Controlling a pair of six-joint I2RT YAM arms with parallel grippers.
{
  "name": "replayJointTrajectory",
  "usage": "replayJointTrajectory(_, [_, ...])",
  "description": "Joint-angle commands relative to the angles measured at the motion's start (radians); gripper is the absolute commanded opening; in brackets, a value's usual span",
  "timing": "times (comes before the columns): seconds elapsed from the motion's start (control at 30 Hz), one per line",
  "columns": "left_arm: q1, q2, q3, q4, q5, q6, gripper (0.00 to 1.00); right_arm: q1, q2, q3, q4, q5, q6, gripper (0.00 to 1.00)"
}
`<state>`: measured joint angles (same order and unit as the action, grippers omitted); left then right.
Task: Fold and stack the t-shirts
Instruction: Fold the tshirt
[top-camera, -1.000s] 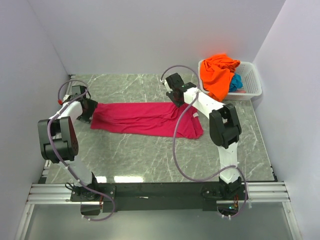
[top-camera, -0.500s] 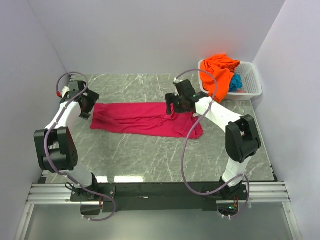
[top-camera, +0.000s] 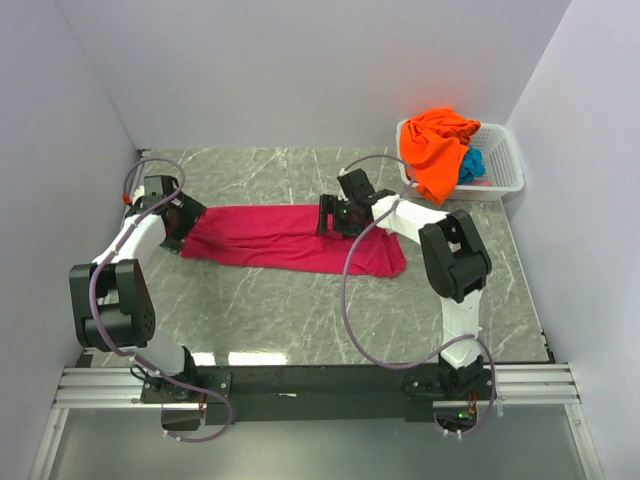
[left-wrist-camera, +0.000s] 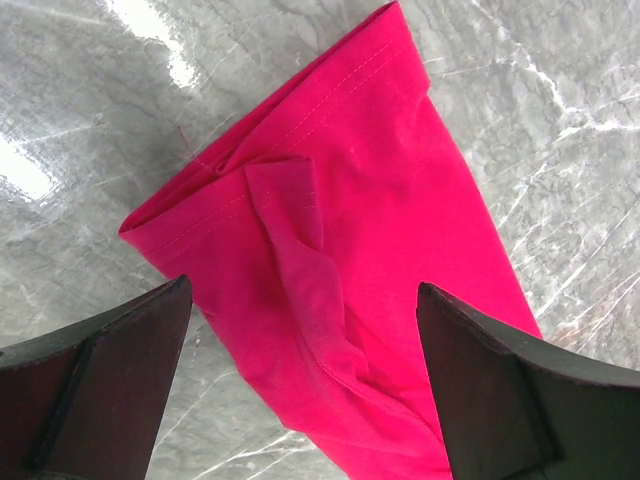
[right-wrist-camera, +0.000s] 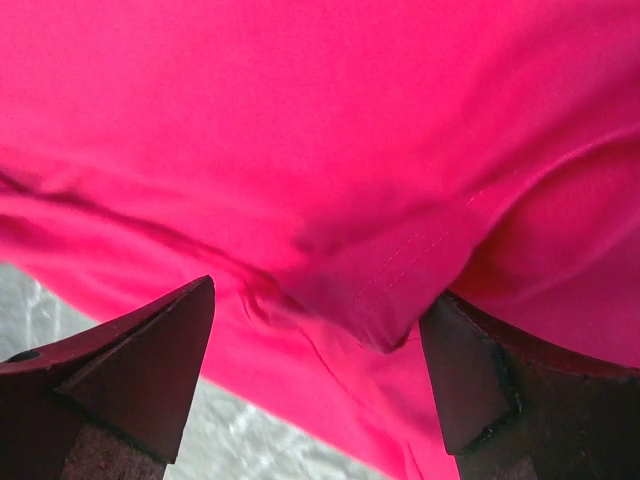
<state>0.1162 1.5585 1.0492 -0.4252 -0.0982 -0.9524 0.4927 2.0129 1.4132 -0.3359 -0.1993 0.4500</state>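
The magenta-pink t-shirt's long band (top-camera: 275, 240) is lying crosswise, so the robot's right gripper should grab its collar end (top-camera: 390, 260) while the left gripper swings the hem end to the front.
The magenta-pink t-shirt (top-camera: 285, 238) lies folded into a long band across the middle of the table. My left gripper (top-camera: 181, 222) is open over its left end, whose hem and a loose fold show in the left wrist view (left-wrist-camera: 330, 240). My right gripper (top-camera: 330, 216) is open low over the band's upper edge near its right part; the cloth fills the right wrist view (right-wrist-camera: 330, 150), with a hemmed fold between the fingers. The orange t-shirt (top-camera: 438, 148) hangs over the basket's rim, and the teal-blue t-shirt (top-camera: 471, 165) lies inside it.
The white lattice basket (top-camera: 502, 160) stands at the back right corner. Grey walls close in the table on the left, back and right. Grey marble tabletop (top-camera: 300, 310) shows in front of the shirt.
My right gripper has moved left and down onto the pink shirt's upper edge. My left gripper has shifted right onto the shirt's left end. The shirt has not visibly moved.
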Motion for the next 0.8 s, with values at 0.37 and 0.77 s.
replayJointTrajectory(0.37, [-0.056,0.104,0.08,0.06,0.077,0.015,0.99,0.003,0.055,0.35,-0.132,0.26,0.032,0.88])
replayJointTrajectory(0.77, [-0.078,0.326,0.32,0.028,-0.058,-0.008,1.0,0.009,-0.377,-0.198,-0.092,0.331,0.049,0.88])
